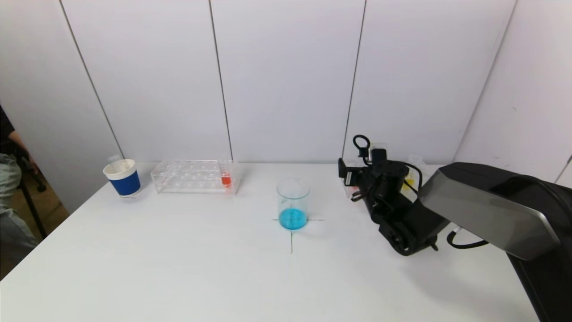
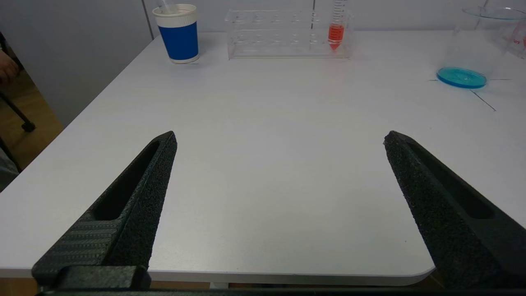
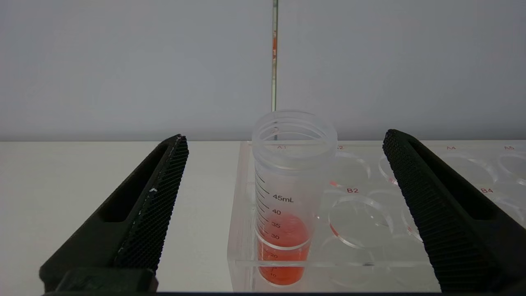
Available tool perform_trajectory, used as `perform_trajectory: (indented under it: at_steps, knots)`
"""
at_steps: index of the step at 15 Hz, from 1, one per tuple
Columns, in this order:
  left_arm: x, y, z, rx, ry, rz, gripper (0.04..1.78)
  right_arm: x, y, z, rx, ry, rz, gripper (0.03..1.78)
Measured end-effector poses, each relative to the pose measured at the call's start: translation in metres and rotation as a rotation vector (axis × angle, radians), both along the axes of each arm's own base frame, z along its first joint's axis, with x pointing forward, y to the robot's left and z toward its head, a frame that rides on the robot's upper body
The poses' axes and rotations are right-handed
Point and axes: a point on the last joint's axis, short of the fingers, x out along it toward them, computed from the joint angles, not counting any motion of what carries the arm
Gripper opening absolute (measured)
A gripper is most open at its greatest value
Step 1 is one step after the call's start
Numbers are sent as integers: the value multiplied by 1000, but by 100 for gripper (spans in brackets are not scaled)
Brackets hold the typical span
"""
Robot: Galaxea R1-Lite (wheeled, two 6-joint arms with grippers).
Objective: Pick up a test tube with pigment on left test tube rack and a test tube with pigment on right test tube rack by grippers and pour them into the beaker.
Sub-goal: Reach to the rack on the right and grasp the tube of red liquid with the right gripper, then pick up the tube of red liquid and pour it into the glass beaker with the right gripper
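Observation:
The beaker has just a shallow layer of blue liquid (image 1: 292, 219) in it, so I expect the red pigment (image 3: 283, 247) to turn it a darker, murky blue when I pour.
The left clear rack (image 1: 194, 176) holds one tube of red pigment (image 1: 226, 178) at its right end; both also show in the left wrist view, the rack (image 2: 283, 37) and the tube (image 2: 336, 31). The beaker (image 1: 293, 203) with blue liquid stands mid-table. My right gripper (image 3: 285, 139) is open, its fingers either side of an uncapped tube of red pigment (image 3: 289, 197) standing in the corner hole of the right rack (image 3: 370, 263). In the head view my right gripper (image 1: 357, 176) hides most of that rack. My left gripper (image 2: 279, 137) is open and empty above the table's near left edge.
A blue and white paper cup (image 1: 123, 177) stands left of the left rack. A person (image 1: 9, 188) sits past the table's left edge. The wall runs close behind both racks. Something yellow (image 1: 409, 181) shows behind my right arm.

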Motion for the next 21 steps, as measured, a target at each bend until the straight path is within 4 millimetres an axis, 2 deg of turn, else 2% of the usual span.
perform_trajectory:
  at_steps: [3,7,8,9,21]
  knots:
    - [0,0,0,0,0,0,176,0,0,-1,-1,1,0,141]
    - [0,0,0,0,0,0,176,1,0,-2,-1,2,-2,71]
    - [0,0,0,0,0,0,176,1,0,-2,-2,3,-2,56]
    - [0,0,0,0,0,0,176,1,0,-2,-2,2,-2,49]
    - [0,0,0,0,0,1,176,0,0,2,-1,-3,-2,48]
